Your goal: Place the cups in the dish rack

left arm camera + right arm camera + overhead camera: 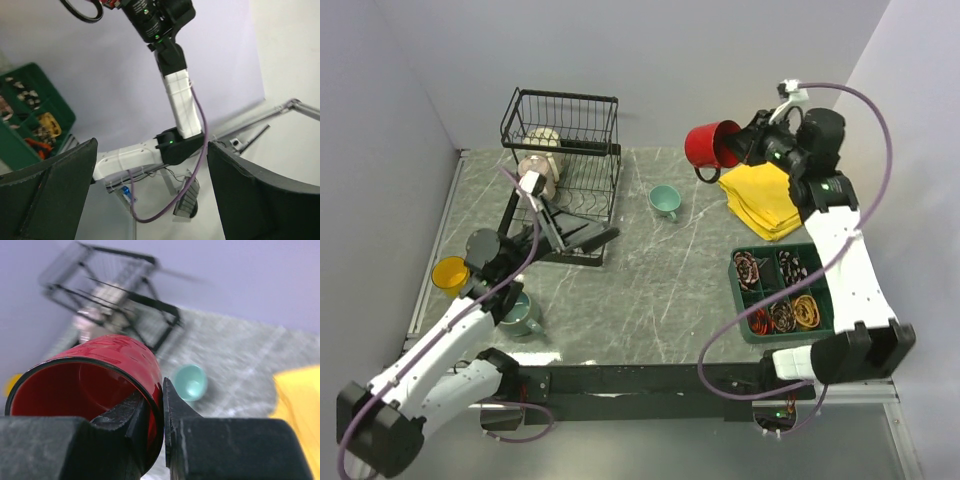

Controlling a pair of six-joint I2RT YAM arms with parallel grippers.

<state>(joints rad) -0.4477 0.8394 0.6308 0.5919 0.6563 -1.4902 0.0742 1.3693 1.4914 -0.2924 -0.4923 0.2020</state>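
Note:
My right gripper is on the red mug's rim (723,142), and the mug's handle (707,177) is hanging free. My left gripper should continue toward the handle and close there.
My right gripper (748,143) is shut on the rim of the red mug (712,145), one finger inside and one outside, and holds it tilted in the air at the back right. The right wrist view shows the gripper (162,405) on the red mug (110,365). The black wire dish rack (605,140) stands at the back left with two pale mugs (542,140) inside. The small teal mug (665,200) stands mid-table. The yellow mug (450,272) and the grey-green mug (523,315) stand at the near left. My left gripper (588,243) is open and empty by the rack's near end.
A yellow cloth (765,195) lies at the back right below the red mug. A green compartmented tray (785,290) with small items sits at the near right, also seen in the left wrist view (30,110). The left wrist view faces the right arm's base (175,145).

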